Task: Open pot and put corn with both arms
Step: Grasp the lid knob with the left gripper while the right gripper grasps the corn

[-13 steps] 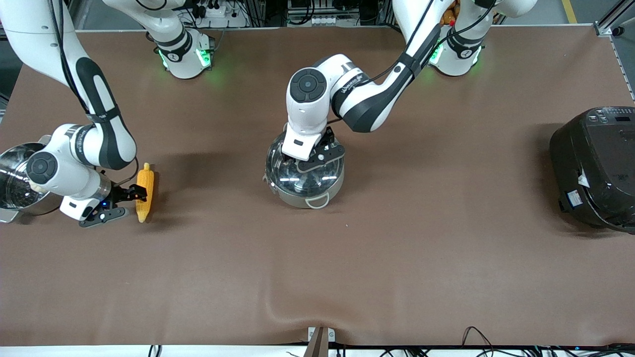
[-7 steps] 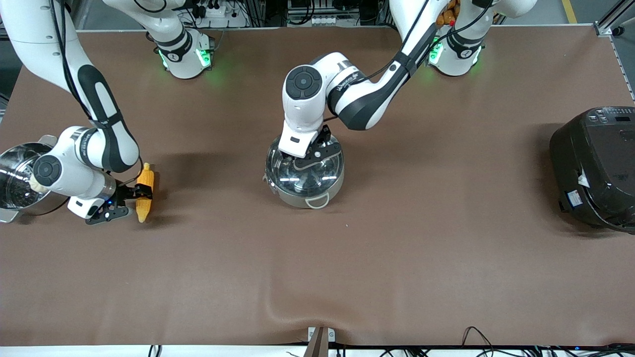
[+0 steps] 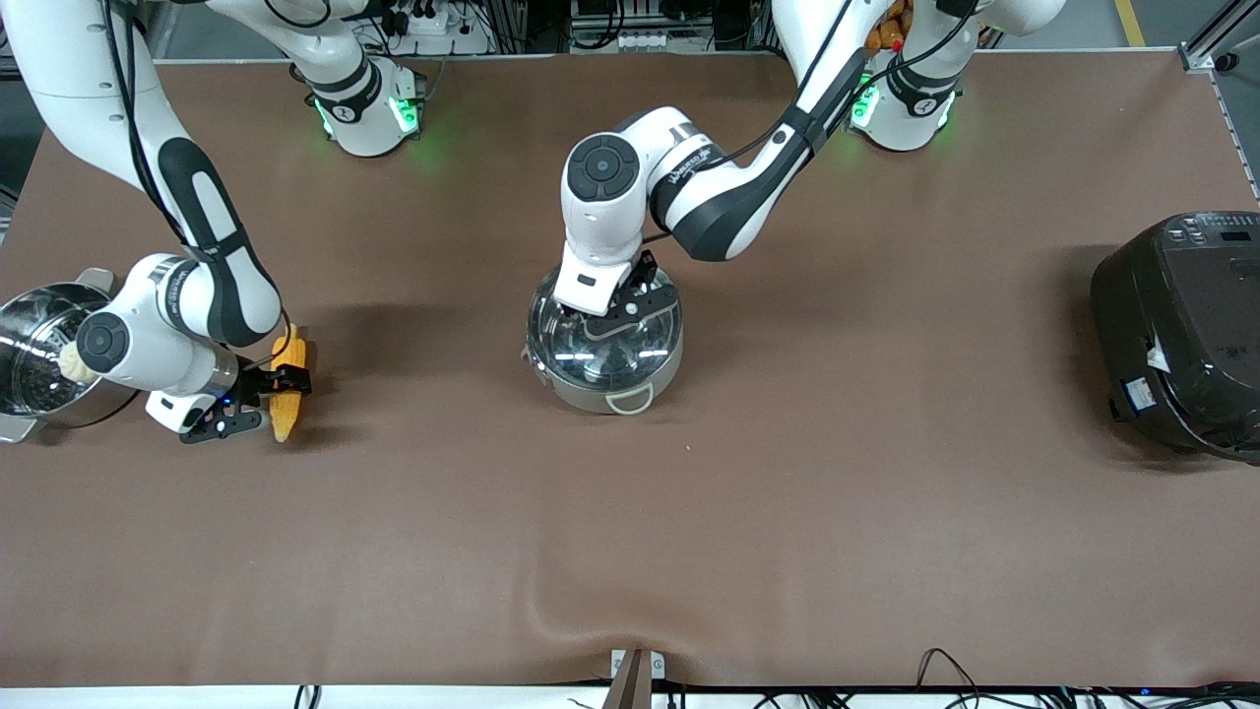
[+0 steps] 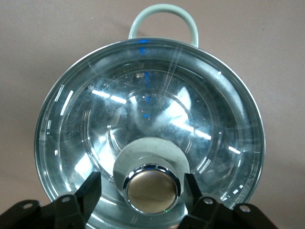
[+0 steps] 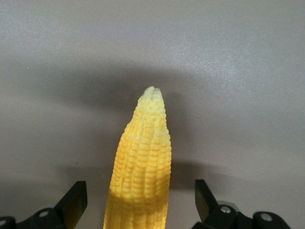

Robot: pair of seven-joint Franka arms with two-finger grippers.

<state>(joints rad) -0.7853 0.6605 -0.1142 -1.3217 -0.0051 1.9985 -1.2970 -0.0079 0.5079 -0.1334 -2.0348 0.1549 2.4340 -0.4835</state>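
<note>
I am seeing only shiny glints through the glass lid (image 3: pixel 602 354), so I should expect the steel pot (image 3: pixel 576 392) to be empty when I bring the corn over.
The steel pot (image 3: pixel 591 392) stands mid-table with its glass lid (image 3: pixel 615 353) on. My left gripper (image 3: pixel 602 317) is low over the lid. In the left wrist view it (image 4: pixel 140 185) is open, with one finger (image 4: pixel 90 190) on each side of the tan knob (image 4: pixel 151 187) and a gap on both sides. The corn (image 3: pixel 284 416) lies on the table toward the right arm's end. My right gripper (image 3: pixel 285 382) is down at its middle. In the right wrist view it (image 5: pixel 140 196) is open, and the corn (image 5: pixel 143 162) lies between the fingers (image 5: pixel 76 200) untouched.
A steel steamer pot (image 3: pixel 30 340) with a white bun (image 3: pixel 67 364) stands beside the right arm's wrist at the table's end. A big black rice cooker (image 3: pixel 1181 330) stands at the left arm's end. The brown cloth has a fold (image 3: pixel 581 611) near the front edge.
My right gripper has moved farther in around the corn's middle, which has stayed put. My left gripper has shifted slightly over the lid and settled around the knob.
</note>
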